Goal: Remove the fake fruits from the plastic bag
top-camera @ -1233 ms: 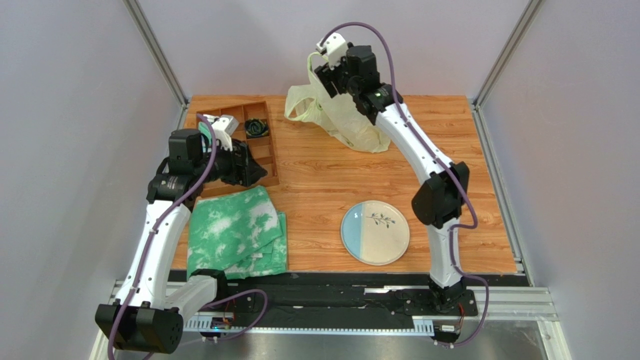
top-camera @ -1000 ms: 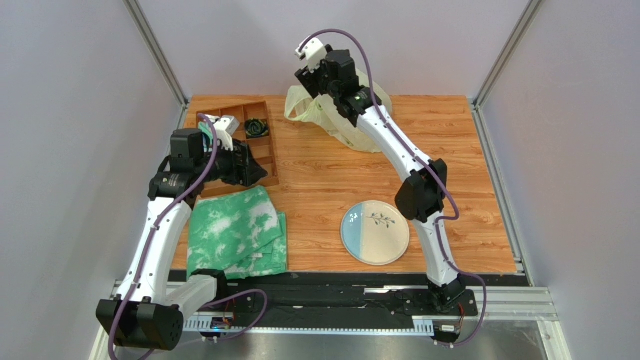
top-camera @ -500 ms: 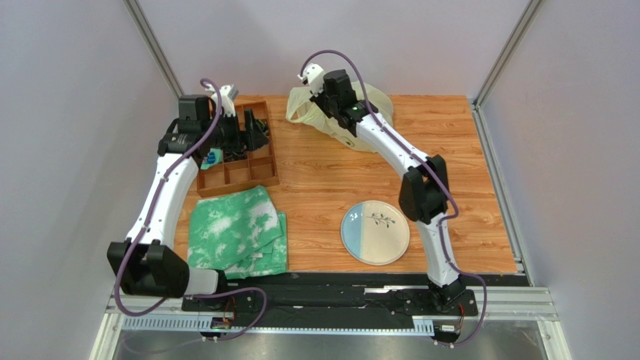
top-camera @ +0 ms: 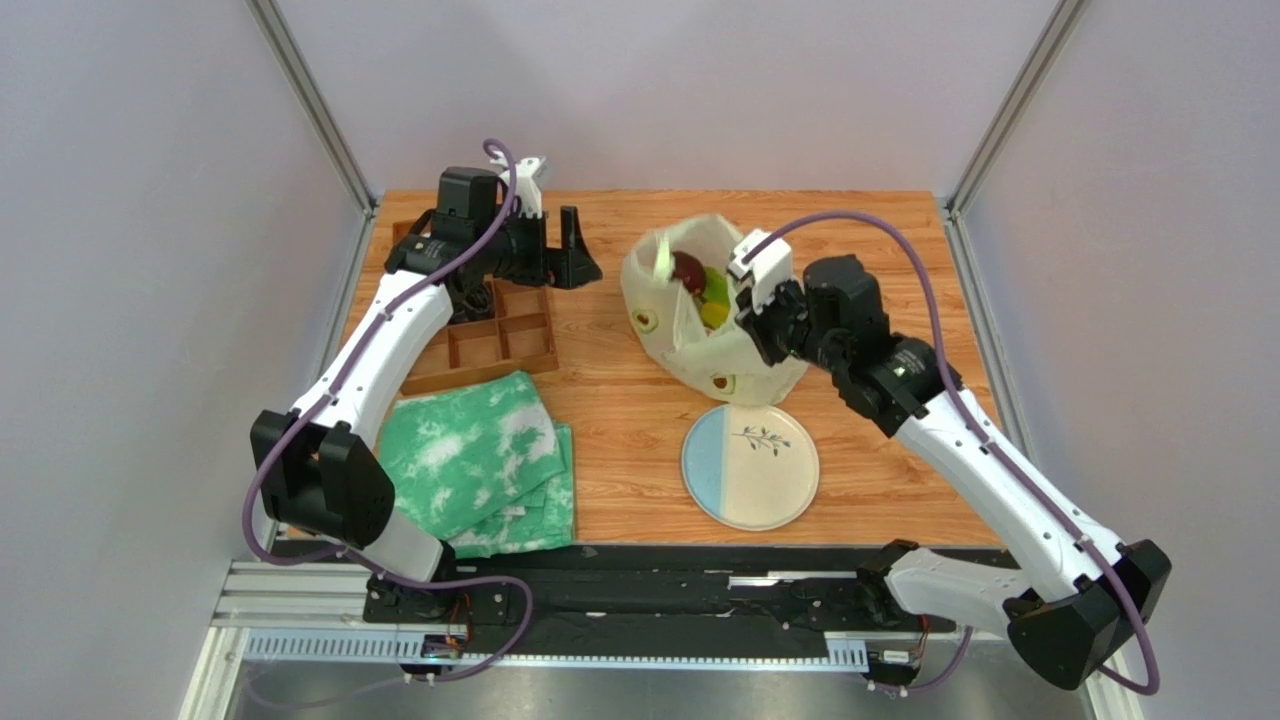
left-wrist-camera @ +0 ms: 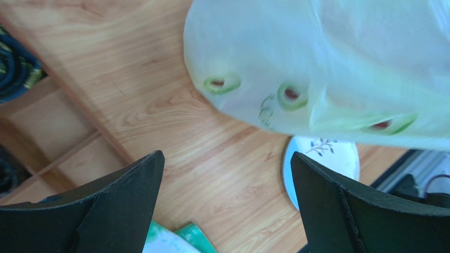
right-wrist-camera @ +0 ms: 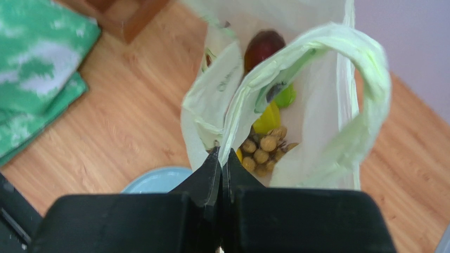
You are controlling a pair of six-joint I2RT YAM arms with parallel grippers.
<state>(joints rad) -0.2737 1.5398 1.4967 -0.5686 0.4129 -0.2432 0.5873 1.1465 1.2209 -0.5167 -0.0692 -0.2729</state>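
Observation:
My gripper will pull the bag's rim, and as the plastic bag's thin side (top-camera: 696,354) hangs in loose folds, its opening (top-camera: 700,281) will spread wide and reveal more fake fruits.
The pale yellow-green plastic bag (top-camera: 694,338) stands open in mid-table, just behind the plate. My right gripper (top-camera: 748,318) is shut on its rim, and the right wrist view shows the thin film pinched between the fingertips (right-wrist-camera: 222,154). Inside the bag lie fake fruits: a dark red plum (right-wrist-camera: 263,45), a green fruit (right-wrist-camera: 285,97), a yellow one (right-wrist-camera: 267,119) and a bunch of small brown balls (right-wrist-camera: 261,154). My left gripper (top-camera: 579,252) hangs open and empty to the left of the bag. In its own view the bag's side (left-wrist-camera: 327,63) fills the top right.
A blue-and-cream plate (top-camera: 751,468) lies right in front of the bag. A wooden divided tray (top-camera: 489,327) sits at the back left under my left arm. A green-and-white cloth (top-camera: 473,458) lies folded at the front left.
My right gripper shut on the bag and carried it from the back edge toward mid-table, where it hangs open. My left arm swung from the tray toward the bag and opened wider.

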